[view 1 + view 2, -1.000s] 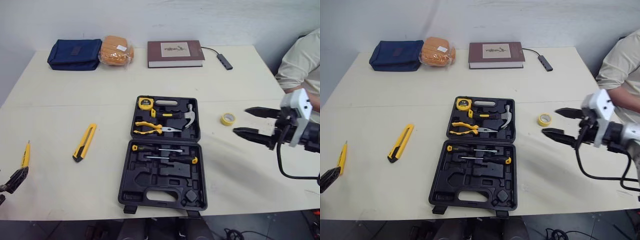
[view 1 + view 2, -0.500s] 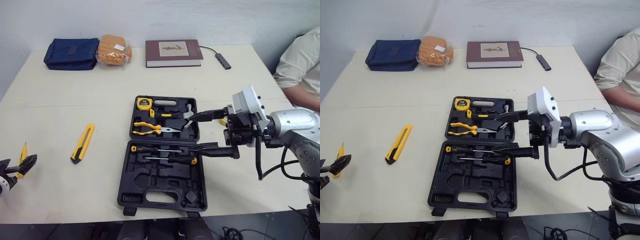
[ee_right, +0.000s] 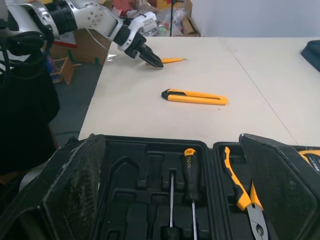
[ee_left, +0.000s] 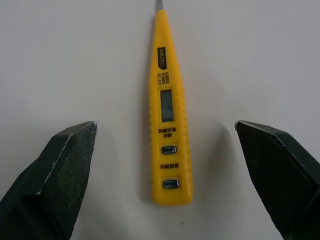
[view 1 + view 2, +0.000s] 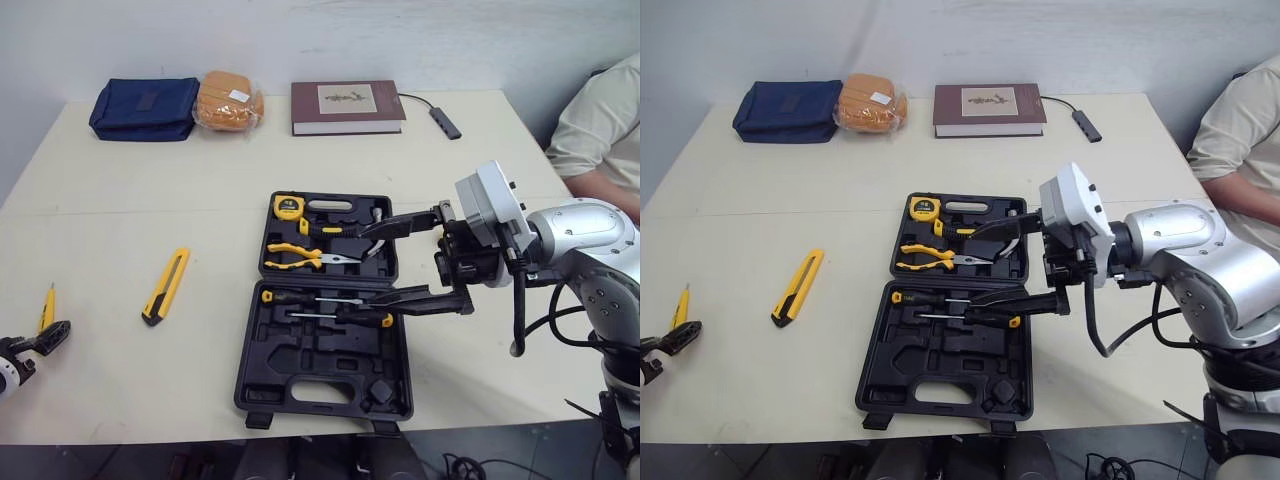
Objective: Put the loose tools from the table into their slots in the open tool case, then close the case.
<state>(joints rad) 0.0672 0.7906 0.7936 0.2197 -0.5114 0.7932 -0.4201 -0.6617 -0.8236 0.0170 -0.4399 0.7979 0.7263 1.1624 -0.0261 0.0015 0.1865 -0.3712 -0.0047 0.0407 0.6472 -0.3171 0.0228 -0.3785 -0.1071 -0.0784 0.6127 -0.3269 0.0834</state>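
The yellow tester pen [image 5: 47, 309] will come to rest lengthwise beside the screwdrivers when the robot lowers it into the case, since a narrow empty slot [image 5: 296, 329] runs alongside them.
The black tool case [image 5: 325, 385] lies open mid-table, holding a tape measure [image 5: 290, 207], pliers [image 5: 300, 257], a hammer [image 5: 372, 228] and two screwdrivers [image 5: 330, 308]. My right gripper [image 5: 370, 266] hovers open over the case's right half, its fingers spanning the hinge line. A yellow utility knife [image 5: 167, 285] lies loose left of the case. Further left, a yellow tester pen [image 4: 167, 125] lies on the table. My left gripper [image 4: 165, 127] is open just above it, one finger on each side, and touches nothing.
Along the far edge sit a blue pouch [image 5: 143, 107], a bagged loaf [image 5: 229, 98], a brown book [image 5: 347, 106] and a small dark hub on a cable [image 5: 446, 122]. A person's sleeve [image 5: 600, 120] shows at the table's right side.
My right gripper swung left from the table's right side to above the case, covering the spot where a yellow tape roll lay. My left gripper came in over the tester pen.
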